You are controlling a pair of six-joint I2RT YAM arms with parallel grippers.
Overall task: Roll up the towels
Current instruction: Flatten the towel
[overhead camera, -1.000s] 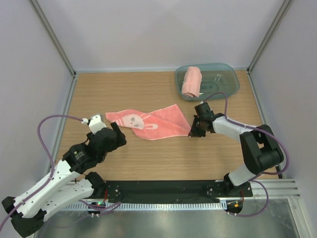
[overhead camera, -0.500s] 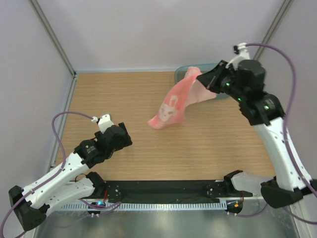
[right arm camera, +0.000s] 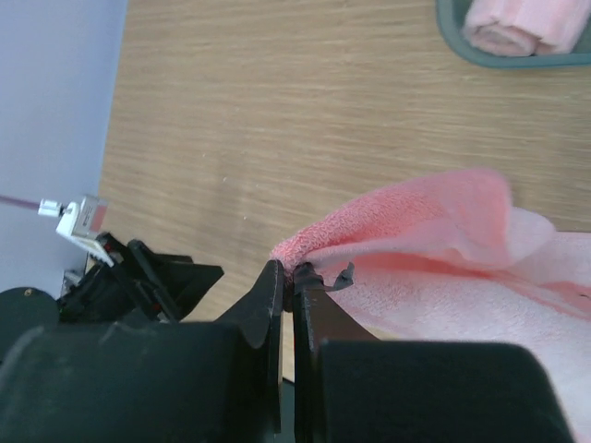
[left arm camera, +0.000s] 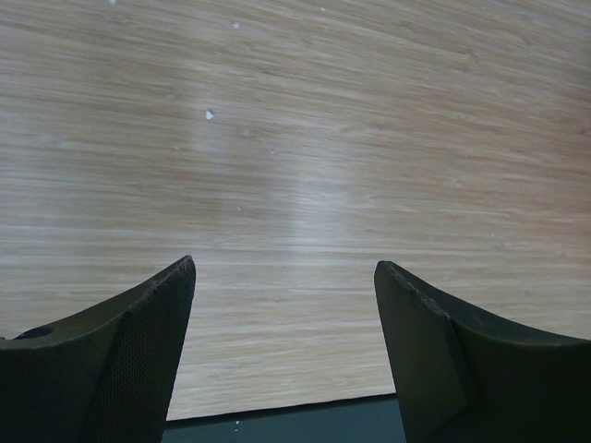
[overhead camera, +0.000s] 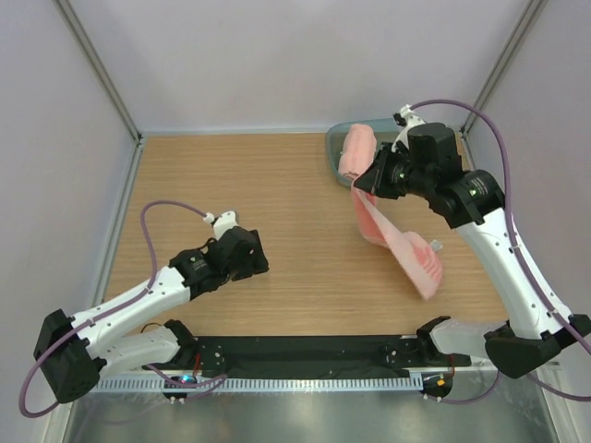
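My grippers will pull apart the corners of the salmon-pink towel. It hangs in a narrow, limp drape, so it will then open into a broad, flat sheet.
My right gripper is shut on a corner of a salmon-pink towel and holds it in the air; the cloth hangs down and to the right over the table. In the right wrist view the towel bunches at the closed fingertips. A second towel, rolled up, lies in the blue-green tub at the back right; it also shows in the right wrist view. My left gripper is open and empty, low over bare wood at the front left.
The wooden table is bounded by grey walls at left, back and right. A black base strip runs along the near edge. A purple cable loops over the left arm.
My right gripper has lifted the hanging towel from the table's middle up into the air. My left arm has reached further right and forward, still open.
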